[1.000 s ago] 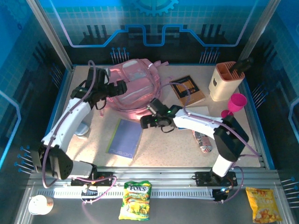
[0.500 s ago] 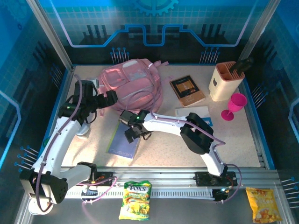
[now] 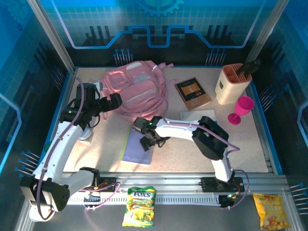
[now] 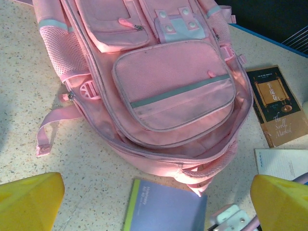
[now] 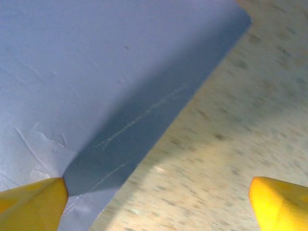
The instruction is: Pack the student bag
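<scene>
The blue notebook is lying flat and has my right gripper at its edge point(image 3: 151, 156) opposite the green spine point(image 3: 126, 143), so next my left gripper pinches that spine and lifts it.
The student bag point(image 3: 137, 89) is a large pink backpack lying front-up at the back of the table, its main zip gaping along the near side point(image 4: 173, 86). My left gripper point(image 3: 114, 102) hovers open by the bag's left near corner, its yellow fingertips point(image 4: 29, 199) apart with nothing between them. A blue notebook point(image 3: 139, 148) lies just in front of the bag point(image 4: 163, 209). My right gripper point(image 3: 149, 139) is open low over the notebook's right edge point(image 5: 96, 72); one fingertip point(image 5: 31, 202) is over the cover, the other over bare table.
A brown book point(image 3: 192, 94) and a white booklet point(image 3: 197, 115) lie right of the bag. A cream holder point(image 3: 232, 84) and a pink goblet point(image 3: 242, 108) stand at the back right. Snack bags point(image 3: 139, 207) lie beyond the front rail.
My right arm swung left from the table's middle onto the notebook, which has shifted a little to the right. My left gripper drew back from the bag.
</scene>
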You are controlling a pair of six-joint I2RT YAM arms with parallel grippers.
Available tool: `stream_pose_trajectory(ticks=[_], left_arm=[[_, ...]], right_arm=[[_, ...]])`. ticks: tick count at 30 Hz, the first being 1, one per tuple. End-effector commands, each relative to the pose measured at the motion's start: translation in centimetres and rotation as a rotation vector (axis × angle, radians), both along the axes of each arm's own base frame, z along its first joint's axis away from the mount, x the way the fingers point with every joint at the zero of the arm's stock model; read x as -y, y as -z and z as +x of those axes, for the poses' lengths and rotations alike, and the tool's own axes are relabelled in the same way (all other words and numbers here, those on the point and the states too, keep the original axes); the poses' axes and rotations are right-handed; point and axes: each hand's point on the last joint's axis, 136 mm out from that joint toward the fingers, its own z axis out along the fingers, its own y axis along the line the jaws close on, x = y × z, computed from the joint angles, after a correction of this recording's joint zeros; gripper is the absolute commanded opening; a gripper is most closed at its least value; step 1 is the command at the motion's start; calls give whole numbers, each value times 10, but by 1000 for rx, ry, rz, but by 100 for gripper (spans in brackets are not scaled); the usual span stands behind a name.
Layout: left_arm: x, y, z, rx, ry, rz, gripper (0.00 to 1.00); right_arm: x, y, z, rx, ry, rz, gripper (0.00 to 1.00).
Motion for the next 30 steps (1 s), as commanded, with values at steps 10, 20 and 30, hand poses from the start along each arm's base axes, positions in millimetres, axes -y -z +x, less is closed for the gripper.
stream_pose_trajectory(ticks=[10, 20, 30], left_arm=[[13, 29, -13, -157, 14, -107, 99], [77, 104, -67, -469, 64, -444, 92], [116, 168, -94, -622, 87, -500, 65]], right_arm=[[47, -27, 20, -11, 100, 187, 89], [36, -34, 35, -63, 393, 491, 62], [40, -6, 34, -95, 420, 423, 28]])
